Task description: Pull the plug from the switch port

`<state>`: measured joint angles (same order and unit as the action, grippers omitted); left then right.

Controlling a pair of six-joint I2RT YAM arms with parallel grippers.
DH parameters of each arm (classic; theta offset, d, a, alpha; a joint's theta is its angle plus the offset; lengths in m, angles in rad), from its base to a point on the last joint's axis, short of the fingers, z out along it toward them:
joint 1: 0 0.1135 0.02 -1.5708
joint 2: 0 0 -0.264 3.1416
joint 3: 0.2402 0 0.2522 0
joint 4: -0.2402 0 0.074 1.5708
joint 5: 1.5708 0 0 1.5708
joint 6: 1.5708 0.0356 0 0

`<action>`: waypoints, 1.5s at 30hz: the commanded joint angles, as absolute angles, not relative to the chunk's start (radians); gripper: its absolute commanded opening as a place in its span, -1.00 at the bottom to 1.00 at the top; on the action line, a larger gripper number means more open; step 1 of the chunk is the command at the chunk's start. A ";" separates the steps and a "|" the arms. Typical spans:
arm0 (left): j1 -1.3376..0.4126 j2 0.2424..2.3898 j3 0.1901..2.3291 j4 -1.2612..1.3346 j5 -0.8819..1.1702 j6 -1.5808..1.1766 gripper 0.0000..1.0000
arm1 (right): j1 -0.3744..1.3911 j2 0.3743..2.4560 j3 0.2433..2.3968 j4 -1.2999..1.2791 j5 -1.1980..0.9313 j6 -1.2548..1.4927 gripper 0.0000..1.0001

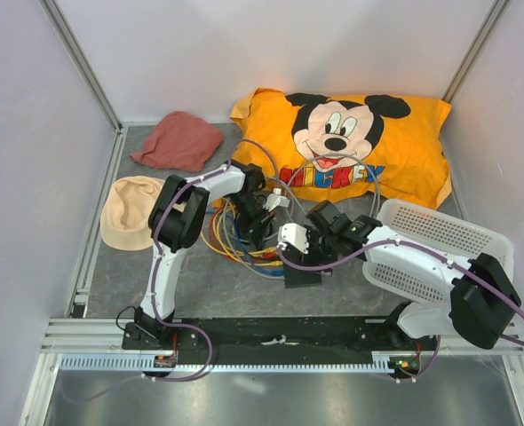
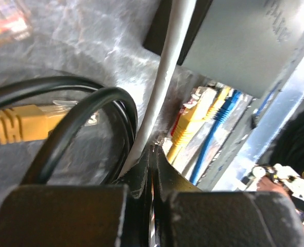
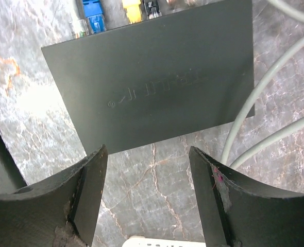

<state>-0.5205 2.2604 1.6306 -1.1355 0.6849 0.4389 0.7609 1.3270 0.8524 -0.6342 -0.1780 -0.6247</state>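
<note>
A loose yellow plug (image 2: 194, 110) and the tangle of cables (image 1: 242, 250) crowd the switch's ports, so my left gripper should pull the tangle away before reaching for the seated plug.
The switch (image 3: 152, 77) is a flat matte black box on the marbled table top. It lies just ahead of my open, empty right gripper (image 3: 147, 154), with no contact. A blue plug (image 3: 94, 20) and a yellow plug (image 3: 132, 10) sit in ports on its far edge. In the top view the switch (image 1: 302, 275) lies under the right wrist. My left gripper (image 2: 153, 152) is shut, tips close to the port side. I cannot tell whether it pinches anything. There I see the switch (image 2: 245, 46), a yellow plug (image 2: 188, 123), a blue plug (image 2: 221, 110) and a white cable (image 2: 162, 77).
A tangle of yellow, blue and black cables (image 1: 235, 244) lies left of the switch. An orange Mickey pillow (image 1: 351, 142) is at the back and a white mesh basket (image 1: 440, 240) at the right. A red cloth (image 1: 180, 140) and beige hat (image 1: 133, 211) lie left.
</note>
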 commanded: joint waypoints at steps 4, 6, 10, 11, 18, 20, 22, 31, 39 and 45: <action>-0.488 2.264 1.631 -0.951 0.319 0.551 -0.96 | 0.759 1.374 0.943 -0.506 -0.199 -0.542 0.47; -0.488 2.264 1.632 -0.928 0.311 0.546 -0.97 | 0.759 1.413 0.977 -0.483 -0.204 -0.534 0.47; -0.488 2.264 1.631 -0.890 0.285 0.517 -0.96 | 0.759 1.466 1.012 -0.453 -0.216 -0.522 0.47; -0.488 2.257 1.625 -0.876 0.261 0.515 -0.97 | 0.759 1.476 1.015 -0.445 -0.221 -0.517 0.47; -0.488 2.177 1.555 -0.782 0.239 0.500 -0.51 | 0.764 1.509 0.962 -0.390 -0.224 -0.459 0.42; -0.488 2.161 1.554 -0.775 0.264 0.479 -0.38 | 0.765 1.506 0.937 -0.388 -0.204 -0.450 0.41; -0.488 2.137 1.554 -0.767 0.264 0.463 -0.32 | 0.764 1.496 0.901 -0.385 -0.190 -0.442 0.41; -0.477 2.066 1.523 -0.827 0.398 0.494 -0.16 | 0.764 1.471 0.861 -0.379 -0.195 -0.422 0.40; -0.477 2.103 1.511 -0.785 0.629 0.388 -0.13 | 0.762 1.479 0.877 -0.382 -0.183 -0.434 0.37; -0.477 2.095 1.485 -0.732 0.745 0.359 -0.14 | 0.764 1.471 0.873 -0.379 -0.184 -0.431 0.36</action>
<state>-0.4797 2.0979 1.5002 -0.8135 0.6353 0.3988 0.7616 1.4906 0.8585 -0.3969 -0.1852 -0.4397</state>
